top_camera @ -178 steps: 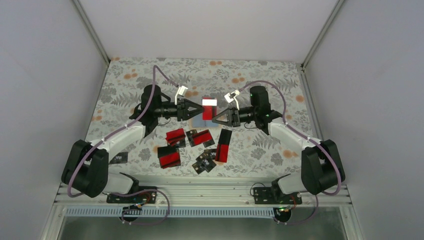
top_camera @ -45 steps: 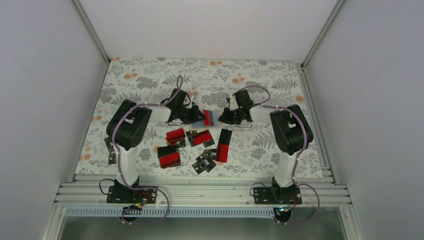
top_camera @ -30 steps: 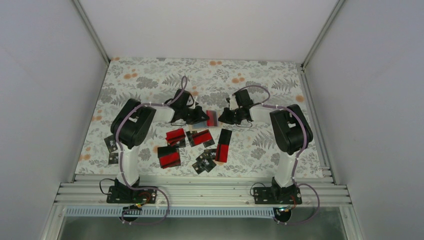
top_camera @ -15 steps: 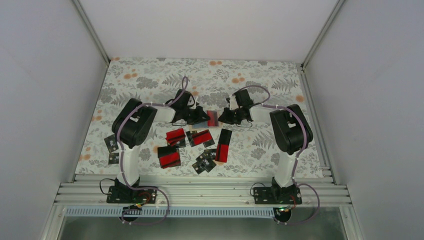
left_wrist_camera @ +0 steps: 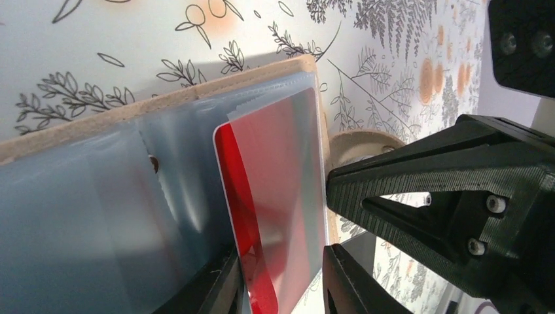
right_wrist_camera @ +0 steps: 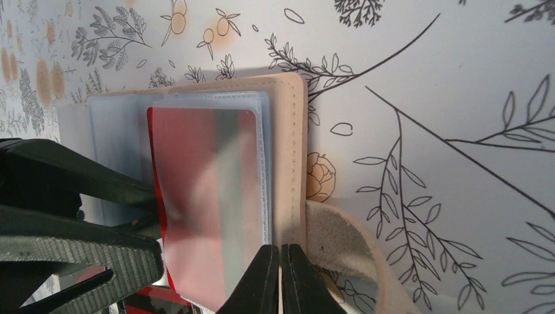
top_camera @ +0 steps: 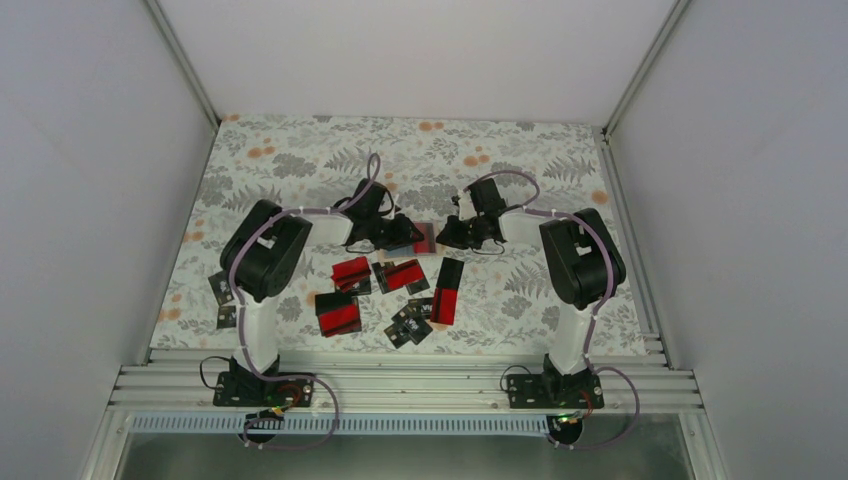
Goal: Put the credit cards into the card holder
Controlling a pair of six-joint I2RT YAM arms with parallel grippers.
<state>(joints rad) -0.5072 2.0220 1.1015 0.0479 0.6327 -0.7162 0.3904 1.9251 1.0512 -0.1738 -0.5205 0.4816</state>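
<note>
The red credit card's near edge (left_wrist_camera: 237, 182) is sticking out of the clear sleeve, so the robot's left gripper should close its fingers and push against that edge (left_wrist_camera: 254, 256) with the ends of its fingers.
The tan card holder (right_wrist_camera: 288, 150) lies open on the floral table between my two grippers, its pale blue-grey sleeves up. A red credit card (right_wrist_camera: 196, 176) sits most of the way inside a clear sleeve, and its near end (left_wrist_camera: 275, 170) sticks out. My left gripper (left_wrist_camera: 280, 275) is open, its fingers standing apart on either side of that end. My right gripper (right_wrist_camera: 280, 252) is shut, its tips against the holder's tan edge (left_wrist_camera: 163, 98). From above, the left gripper (top_camera: 403, 236) and the right gripper (top_camera: 447, 234) nearly meet over the holder (top_camera: 426, 237).
Several loose red-and-black cards (top_camera: 350, 272) lie scattered in front of the grippers, one long pile (top_camera: 447, 290) to the right. Two dark cards (top_camera: 222, 288) lie near the left arm's elbow. The holder's strap (right_wrist_camera: 340, 242) curls out beside the right fingers.
The left jaws have parted from the red card, which stays in the sleeve. Before that the left gripper edged right, pushing the card in. The right gripper has come down to the holder.
</note>
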